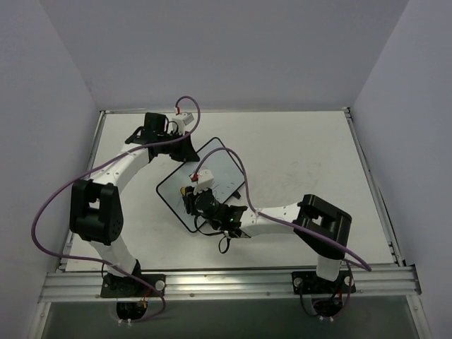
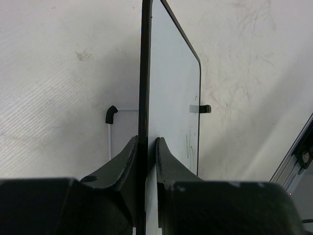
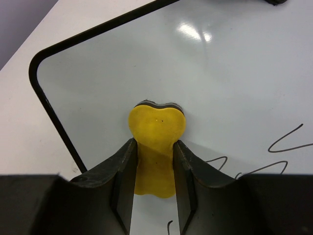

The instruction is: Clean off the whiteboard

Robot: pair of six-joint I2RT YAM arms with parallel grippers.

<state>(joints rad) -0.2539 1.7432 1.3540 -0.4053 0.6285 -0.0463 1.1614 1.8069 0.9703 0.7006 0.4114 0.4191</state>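
Observation:
The yellow eraser (image 3: 156, 123) is close to the black frame, and marker lines (image 3: 221, 160) are still left toward the board's middle, so next my right gripper wipes the eraser back across those lines.
The whiteboard (image 1: 212, 173) is held tilted above the table, white with a thin black frame. My left gripper (image 1: 185, 147) is shut on its far edge; the left wrist view shows the board (image 2: 171, 98) edge-on between the fingers (image 2: 168, 164), with a faint scribble and a small black foot (image 2: 206, 108). My right gripper (image 1: 189, 200) is shut on the yellow eraser (image 3: 156, 142) and presses it on the board (image 3: 230, 73) near its rounded corner. Dark marker lines (image 3: 288, 142) show to the right of the eraser.
The table (image 1: 304, 155) is white and scuffed, with a metal rail (image 1: 233, 282) along the near edge and grey walls around. A purple cable (image 1: 187, 106) loops over each arm. The board's own thin wire stand, with a black corner joint, shows left of the board in the left wrist view.

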